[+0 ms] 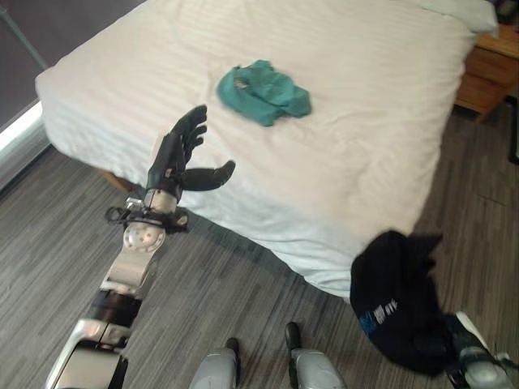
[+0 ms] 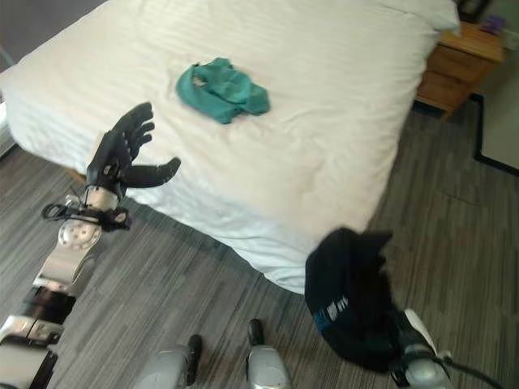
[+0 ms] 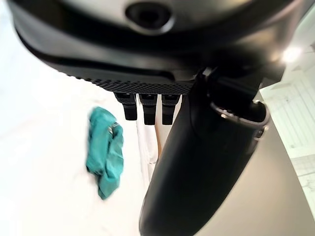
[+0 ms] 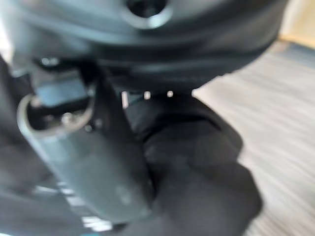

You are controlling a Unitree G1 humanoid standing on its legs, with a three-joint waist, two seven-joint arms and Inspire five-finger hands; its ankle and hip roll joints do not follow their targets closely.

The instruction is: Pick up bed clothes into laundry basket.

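The teal garment (image 1: 258,94) is bunched up in loose folds (image 1: 285,99), so it will hang down long when I carry it over the laundry basket.
A crumpled teal garment (image 1: 263,91) lies on the white bed (image 1: 373,138), near its middle. My left hand (image 1: 180,158) hovers over the bed's near left edge, short of the teal garment, with fingers straight and thumb spread; it holds nothing. The left wrist view shows the teal garment (image 3: 104,151) past the fingers (image 3: 147,104). A black garment (image 1: 397,296) hangs bunched above the floor beside the bed's near corner. My right hand (image 4: 83,162) grips the black garment (image 4: 197,167), which hangs from it.
A wooden nightstand (image 1: 491,69) stands beyond the bed's far right side, and a pillow (image 1: 464,11) lies at the bed's head. Grey plank floor (image 1: 243,308) runs along the bed's near side. A low white ledge (image 1: 18,130) lines the left.
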